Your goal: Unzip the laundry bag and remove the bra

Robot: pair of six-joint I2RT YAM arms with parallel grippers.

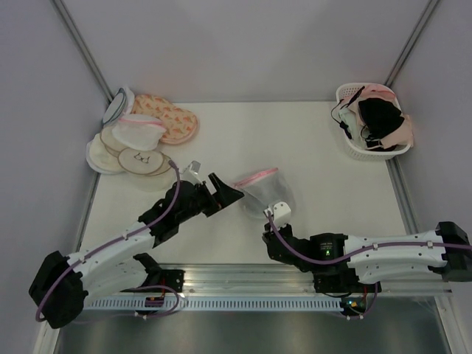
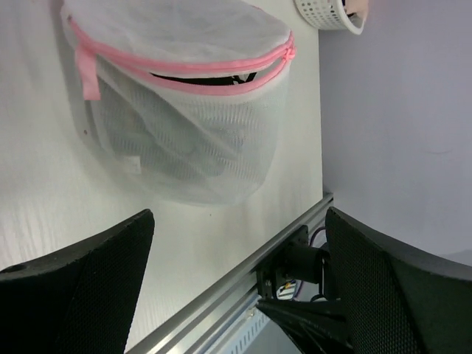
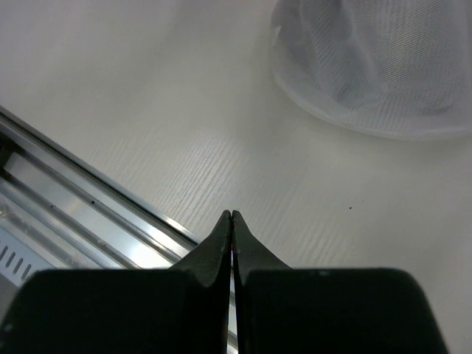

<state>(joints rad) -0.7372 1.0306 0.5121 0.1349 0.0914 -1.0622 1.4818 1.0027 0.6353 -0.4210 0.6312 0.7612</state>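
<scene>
I should first lift the laundry bag (image 1: 255, 191) with my left gripper and turn its zipper toward my right gripper, because the pink zipper (image 1: 255, 178) points away from my right gripper.
The laundry bag (image 1: 264, 193), a white mesh dome with pink zipper trim, lies on its side mid-table. In the left wrist view the bag (image 2: 184, 125) shows a dark gap under the pink zipper (image 2: 184, 70), and a dark shape, perhaps the bra, shows through the mesh. My left gripper (image 1: 229, 193) is open and empty just left of the bag, its fingers (image 2: 81, 287) wide apart and short of it (image 2: 236, 295). My right gripper (image 1: 270, 237) is shut and empty (image 3: 232, 215), low over the table just in front of the bag (image 3: 376, 66).
A white basket (image 1: 352, 147) of bras stands at the back right and shows in the left wrist view (image 2: 328, 15). A pile of pouches and discs (image 1: 140, 136) lies back left. An aluminium rail (image 1: 251, 276) runs along the near edge.
</scene>
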